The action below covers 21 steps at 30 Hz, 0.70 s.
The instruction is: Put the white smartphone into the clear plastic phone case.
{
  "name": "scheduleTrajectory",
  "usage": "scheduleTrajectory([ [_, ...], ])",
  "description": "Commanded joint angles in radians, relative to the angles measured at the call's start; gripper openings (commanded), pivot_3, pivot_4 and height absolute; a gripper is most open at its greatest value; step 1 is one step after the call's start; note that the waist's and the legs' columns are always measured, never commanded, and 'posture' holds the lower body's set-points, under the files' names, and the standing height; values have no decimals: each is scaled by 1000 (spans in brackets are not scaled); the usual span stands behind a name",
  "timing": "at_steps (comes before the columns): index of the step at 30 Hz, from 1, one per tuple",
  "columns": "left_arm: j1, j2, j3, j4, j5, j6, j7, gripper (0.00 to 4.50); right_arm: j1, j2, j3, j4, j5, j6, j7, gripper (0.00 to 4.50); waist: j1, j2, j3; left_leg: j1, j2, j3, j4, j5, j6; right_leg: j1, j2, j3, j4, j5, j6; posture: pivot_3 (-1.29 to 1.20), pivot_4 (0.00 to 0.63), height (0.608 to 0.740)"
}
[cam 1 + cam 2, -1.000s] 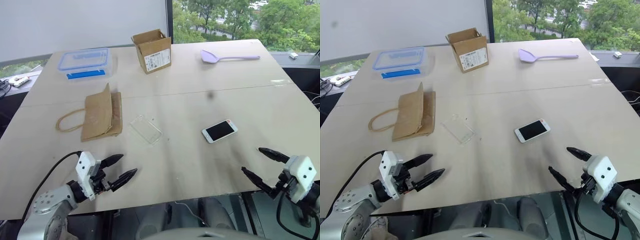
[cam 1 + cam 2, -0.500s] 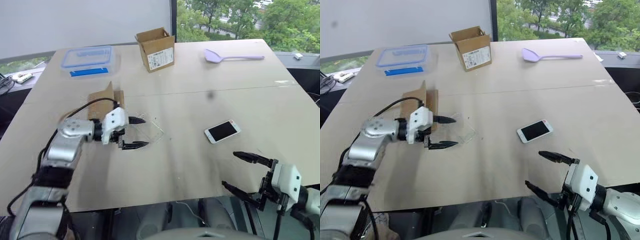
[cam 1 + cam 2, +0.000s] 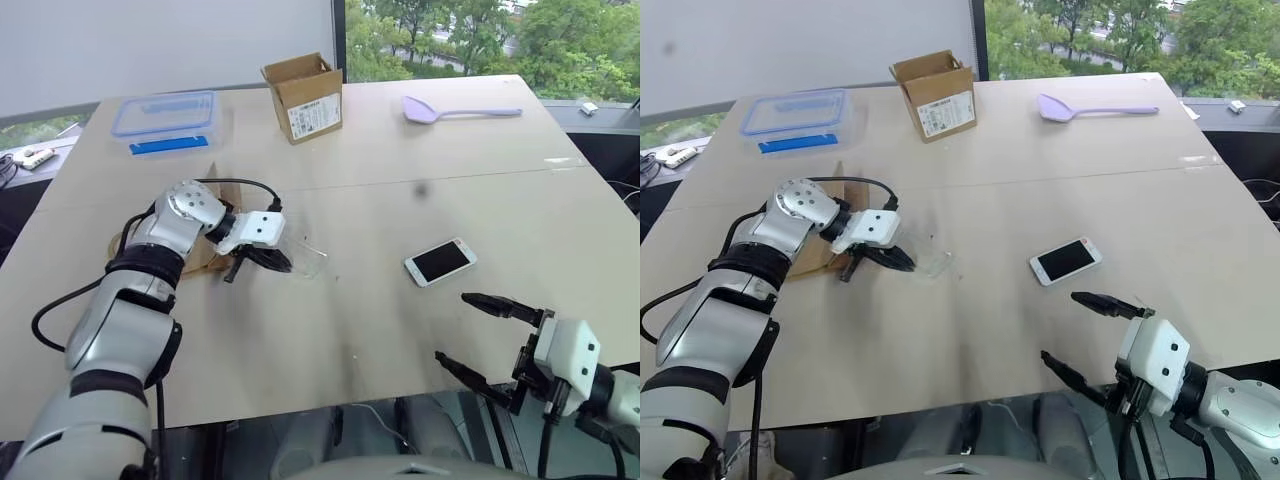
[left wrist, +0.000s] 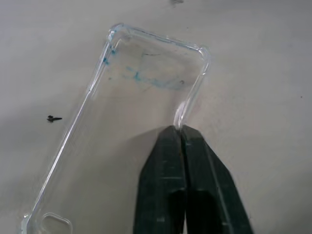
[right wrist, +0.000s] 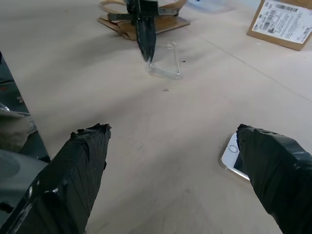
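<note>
The case's side is pinched between my left gripper's fingers with the way open, so I should keep moving the case until it lies beside the white smartphone.
The white smartphone lies screen up, right of the table's middle, with nothing touching it. The clear plastic phone case lies flat further left, beside the paper bag. My left gripper points down at the case. In the left wrist view its fingers are pressed together on the case's long side wall. My right gripper hovers wide open near the table's front edge, short of the phone. The left gripper and the case also show in the right wrist view.
A brown paper bag lies flat under my left forearm. At the back stand a blue-lidded clear container and an open cardboard box. A lilac spatula lies at the back right.
My left arm reached forward from the table's near edge to the case, and its fingers went from open to shut on the case's edge. The right gripper drifted slightly left, still open.
</note>
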Motion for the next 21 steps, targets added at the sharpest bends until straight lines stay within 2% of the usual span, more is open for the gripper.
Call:
scheduleTrajectory([
  [1,83,7,-22,-217,-125,271,-4,42,-6,6,1,-41,-6,13,-32,4500,0,0,0,0,0,0,0,0,0,0,0,0,0,0,1,0,150,740],
  [3,144,7,11,-420,-148,438,5,42,-16,-6,6,-46,8,58,-47,4500,0,0,0,0,0,-1,0,0,0,0,0,0,1,0,0,0,150,740],
  [6,199,-8,26,-685,-107,751,147,42,-42,-31,17,-63,-47,134,-104,4500,2,0,1,-2,0,-1,1,0,0,-1,-1,0,0,1,-2,0,150,740],
  [8,218,-41,38,-856,-113,1002,251,42,-73,-34,26,-64,-30,172,-119,4500,2,-1,1,-3,0,-2,1,0,0,-1,-1,-1,0,1,-2,0,150,740],
  [10,224,-77,49,-972,-132,1198,334,42,-101,-28,32,-64,-14,195,-130,4500,1,-1,1,-4,0,-2,1,0,0,-2,0,-1,0,1,-2,0,150,740],
  [12,220,-111,54,-1027,-148,1322,395,42,-118,-26,37,-62,-7,215,-135,4500,1,-1,1,-4,0,-2,1,0,0,-2,0,-1,0,0,-1,0,150,740],
  [18,183,-230,18,-985,-145,1331,518,42,-132,-35,64,-26,-43,174,-105,4500,5,-1,1,-3,0,-2,1,1,-2,-2,-1,-1,0,1,-2,0,150,740],
  [21,184,-253,-20,-942,-117,1232,539,42,-110,-30,43,-22,-49,151,-91,4500,5,-1,1,-3,0,-1,1,2,-4,-2,-1,-1,0,1,-2,0,150,740],
])
